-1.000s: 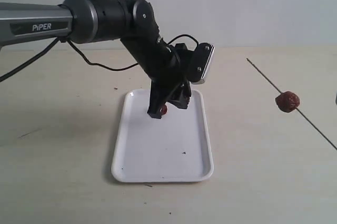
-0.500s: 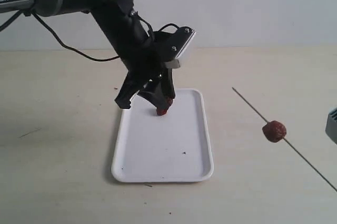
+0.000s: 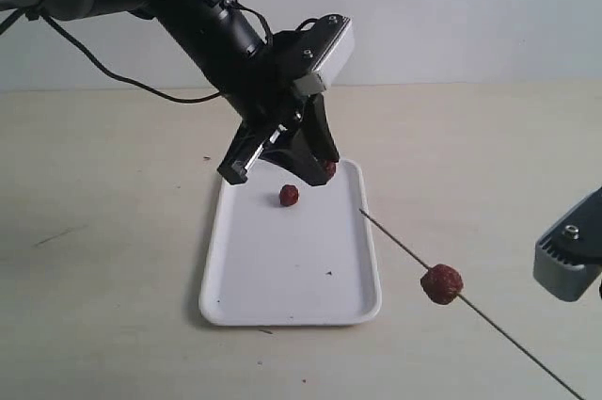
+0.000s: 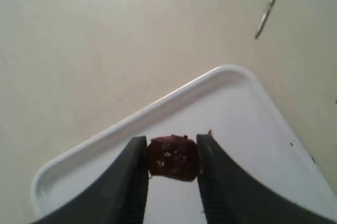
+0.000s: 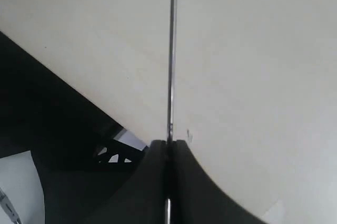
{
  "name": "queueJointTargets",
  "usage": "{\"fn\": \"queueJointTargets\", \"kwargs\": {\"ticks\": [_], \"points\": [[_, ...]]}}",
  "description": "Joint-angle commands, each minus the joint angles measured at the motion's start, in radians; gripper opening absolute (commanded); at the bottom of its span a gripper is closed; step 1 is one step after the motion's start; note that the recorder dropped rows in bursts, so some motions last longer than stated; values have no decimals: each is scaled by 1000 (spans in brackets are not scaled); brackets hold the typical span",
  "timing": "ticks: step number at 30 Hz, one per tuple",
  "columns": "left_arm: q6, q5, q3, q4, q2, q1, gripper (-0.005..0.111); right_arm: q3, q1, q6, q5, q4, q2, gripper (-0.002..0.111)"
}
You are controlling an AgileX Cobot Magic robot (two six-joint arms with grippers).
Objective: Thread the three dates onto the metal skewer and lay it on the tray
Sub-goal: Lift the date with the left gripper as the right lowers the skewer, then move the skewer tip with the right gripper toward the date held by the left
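I should first use my right gripper to line up the skewer's tip [image 3: 362, 211] with the date [image 3: 329, 169] in my left gripper, because the skewer's tip is well to the side of the date.
Over the far right corner of the white tray [image 3: 282, 278], my left gripper [image 3: 323, 174] is shut on one dark red date [image 3: 329, 168]. In the left wrist view that date [image 4: 174, 157] sits squeezed between the two black fingers [image 4: 131, 182] above the tray's rim [image 4: 231, 71]. A second date [image 3: 289, 196] lies loose on the tray. The third date [image 3: 441, 283] is threaded on the thin metal skewer [image 3: 499, 328], whose tip hangs at the tray's right rim. My right gripper [image 5: 168, 145] is shut on the skewer [image 5: 171, 50]. Its date is out of the right wrist view.
The pale tabletop [image 3: 113, 231] surrounds the tray. The left arm and its cable [image 3: 141, 89] reach in from the upper left. The grey wrist housing [image 3: 569, 257] of the right arm shows at the right edge. A few dark specks lie on the tray.
My left gripper moved up and right with a date in it, uncovering the loose date on the tray. The skewer with its date came down and left, so its tip reaches the tray's rim.
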Motion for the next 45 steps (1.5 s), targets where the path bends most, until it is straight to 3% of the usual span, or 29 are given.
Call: {"fn": "queueJointTargets", "kwargs": {"ticks": [1,21,45], "points": [[25,7,3,-15,-10,-4,32,1,1,-14,-4,3,33,0],[223,7,3,-25,-10,-4,32,1,1,-10,-213,-34,98,0],[257,7,3,65,-10,-23,32,-1,1,-1,-278,-87,197,0]]}}
